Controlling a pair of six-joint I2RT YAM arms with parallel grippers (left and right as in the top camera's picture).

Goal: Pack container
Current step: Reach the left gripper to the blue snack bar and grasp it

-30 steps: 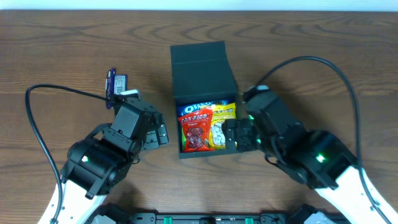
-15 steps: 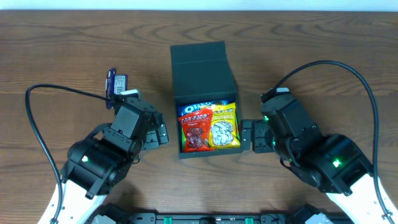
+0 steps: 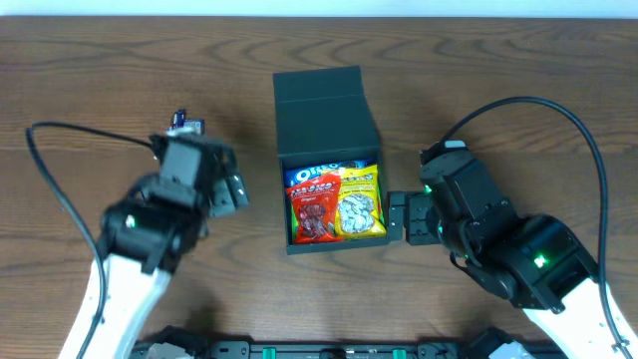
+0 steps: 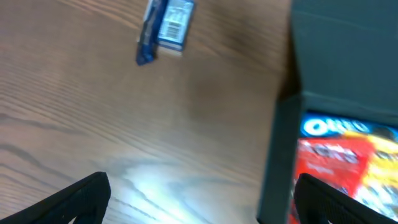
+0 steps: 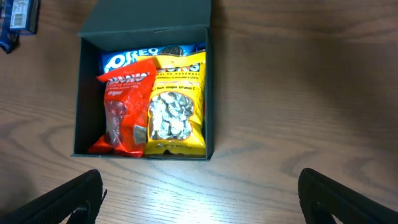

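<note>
My left gripper should grab the bar (image 3: 179, 119) first, since the blue packet (image 3: 195, 127) and the dark blue bar beside it lie across the container from my right gripper.
The dark teal-green container (image 3: 282, 204) stands open at mid-table, its flap lid (image 3: 324, 100) laid back. Inside lie an Oreo packet (image 3: 319, 173), a red snack packet (image 3: 313, 211) and a yellow snack packet (image 3: 360, 204). My left gripper (image 3: 230, 192) hovers open over bare wood left of the container, holding nothing; in its wrist view the container wall (image 4: 278, 155) sits beside the right fingertip. A small blue packet (image 4: 166, 23) lies on the table beyond it. To the right of the container my right gripper (image 3: 398, 218) is open and empty, with the container (image 5: 209, 93) ahead of it.
The blue packet (image 3: 183, 124) is partly hidden under my left arm in the overhead view. Black cables loop from both arms over the wooden table (image 3: 518, 60). The table's back edge runs along the top of the overhead view.
My left arm has swung back and to the left, closer to the blue packet. My right gripper drew back to the right, off the container, then stayed still.
</note>
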